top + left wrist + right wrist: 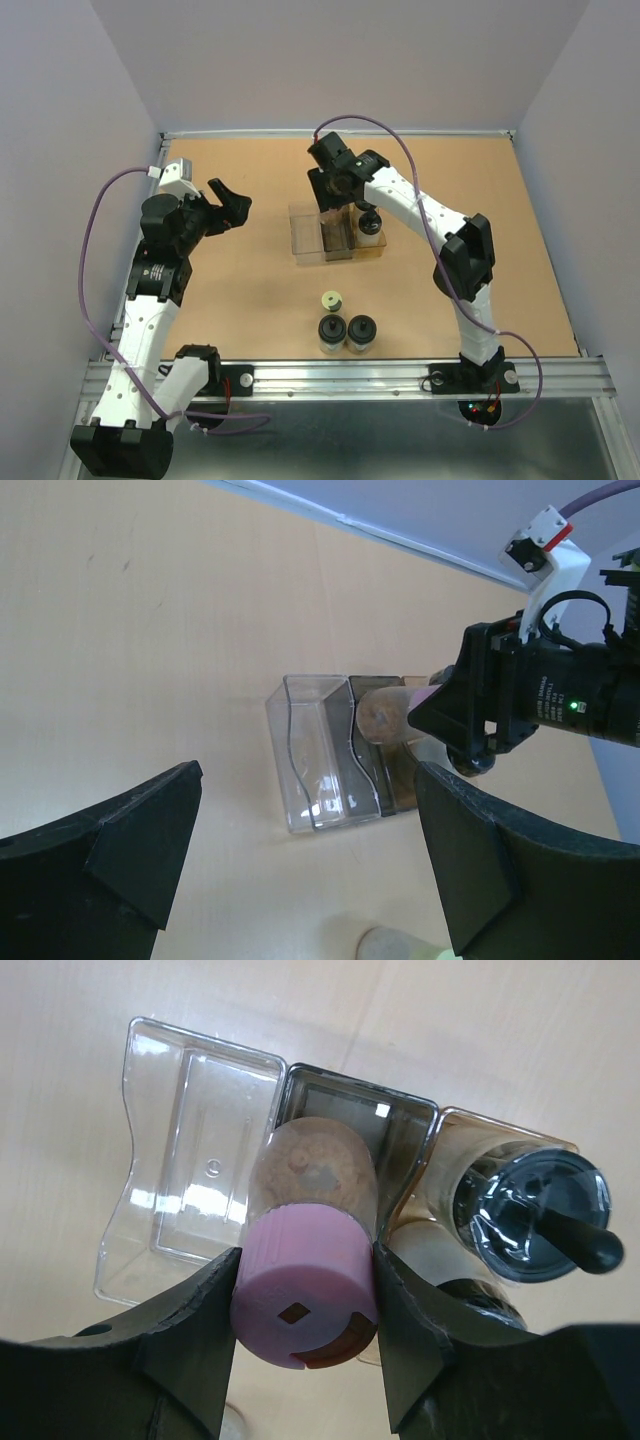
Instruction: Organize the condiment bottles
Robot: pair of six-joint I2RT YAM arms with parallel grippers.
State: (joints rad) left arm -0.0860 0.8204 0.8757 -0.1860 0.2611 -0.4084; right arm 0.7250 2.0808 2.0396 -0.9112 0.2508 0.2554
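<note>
The pink-capped jar's base (316, 1165) is above the empty middle compartment (338, 237), so the robot's right gripper should keep moving the jar down until it stands inside, then let go.
My right gripper (305, 1295) is shut on the pink-capped jar (305, 1280), holding it tilted over the middle compartment of the clear rack (190, 1160); its base is still above that compartment. From above, the right gripper (335, 195) is over the rack (305, 235). A black-capped jar (535, 1215) stands in the right compartment, with a second dark cap (478, 1300) partly hidden beside it. A yellow-green-capped jar (331, 301) and two black-capped jars (331, 331) (361, 331) stand near the front. My left gripper (232, 205) is open and empty, left of the rack.
The rack's left compartment (200, 1175) holds nothing. The left wrist view shows the rack (320, 755), the pink-capped jar (385, 712) and the right gripper (480, 705) beyond my open fingers (130, 830). The table's back wall edge (340, 132) lies behind the rack.
</note>
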